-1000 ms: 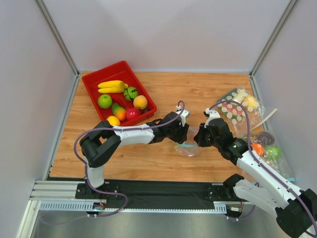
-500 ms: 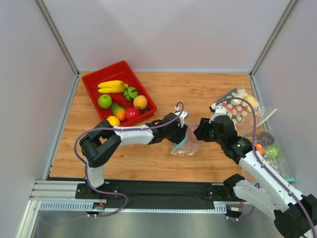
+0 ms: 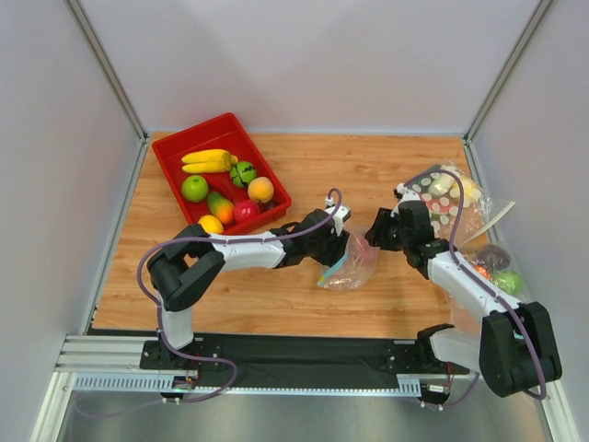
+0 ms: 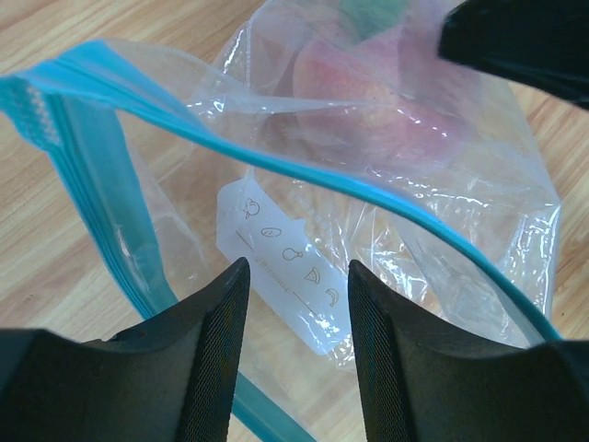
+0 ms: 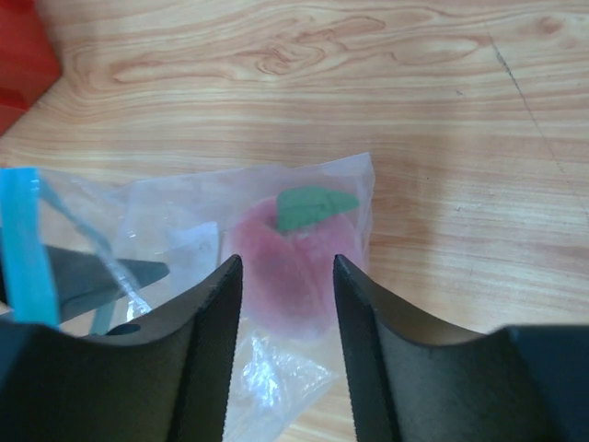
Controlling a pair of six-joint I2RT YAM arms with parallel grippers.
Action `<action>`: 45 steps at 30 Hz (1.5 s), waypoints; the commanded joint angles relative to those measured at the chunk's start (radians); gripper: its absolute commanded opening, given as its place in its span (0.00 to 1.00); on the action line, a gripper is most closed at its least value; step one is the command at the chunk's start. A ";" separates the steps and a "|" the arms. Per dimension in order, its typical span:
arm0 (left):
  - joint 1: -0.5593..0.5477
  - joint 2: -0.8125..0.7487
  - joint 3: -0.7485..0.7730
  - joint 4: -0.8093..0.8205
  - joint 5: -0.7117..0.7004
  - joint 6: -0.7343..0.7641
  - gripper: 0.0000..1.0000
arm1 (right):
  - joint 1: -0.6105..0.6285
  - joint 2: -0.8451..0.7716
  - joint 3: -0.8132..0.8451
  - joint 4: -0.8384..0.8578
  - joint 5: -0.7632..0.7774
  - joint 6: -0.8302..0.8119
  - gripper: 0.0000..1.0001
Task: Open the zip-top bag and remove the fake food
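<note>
The peach [image 4: 373,110] is deep at the bag's closed end [image 5: 362,195], so the robot's left gripper should open wider and reach in to get it while the right gripper, still open now, should take hold of the bag's closed end.
The zip-top bag [image 3: 352,265] lies at mid-table with its teal zip strip [image 4: 276,170] parted, so the mouth gapes. Inside it shows one piece of fake food, a pink-red peach [image 5: 290,272] with a green leaf, also seen through the film in the left wrist view [image 4: 368,106]. My left gripper [image 3: 337,241] is at the bag's mouth, open, with its fingers either side of the bag's clear lower wall and white label [image 4: 296,276]. My right gripper [image 3: 377,234] stands open just right of the bag, with the peach beyond its fingertips [image 5: 282,276] and nothing in them.
A red tray [image 3: 173,158] at the back left holds bananas, a green apple and other fruit. A bigger crinkly clear bag [image 3: 453,201] and another clear bag of items [image 3: 497,267] sit along the right wall. Side walls close in the table.
My right gripper went from shut on the bag to open and drew back to the right. The bag shifted toward the left gripper and now bulges up. The left arm stayed put.
</note>
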 commanded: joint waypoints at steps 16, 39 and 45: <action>0.004 -0.040 0.075 0.097 0.012 0.016 0.54 | -0.011 0.118 -0.079 0.108 -0.076 0.024 0.04; -0.011 -0.057 -0.012 0.122 0.244 -0.051 0.62 | -0.012 0.133 -0.105 0.100 -0.042 0.033 0.02; -0.014 -0.026 0.001 0.165 0.259 -0.071 0.71 | -0.011 0.124 -0.105 0.093 -0.048 0.036 0.02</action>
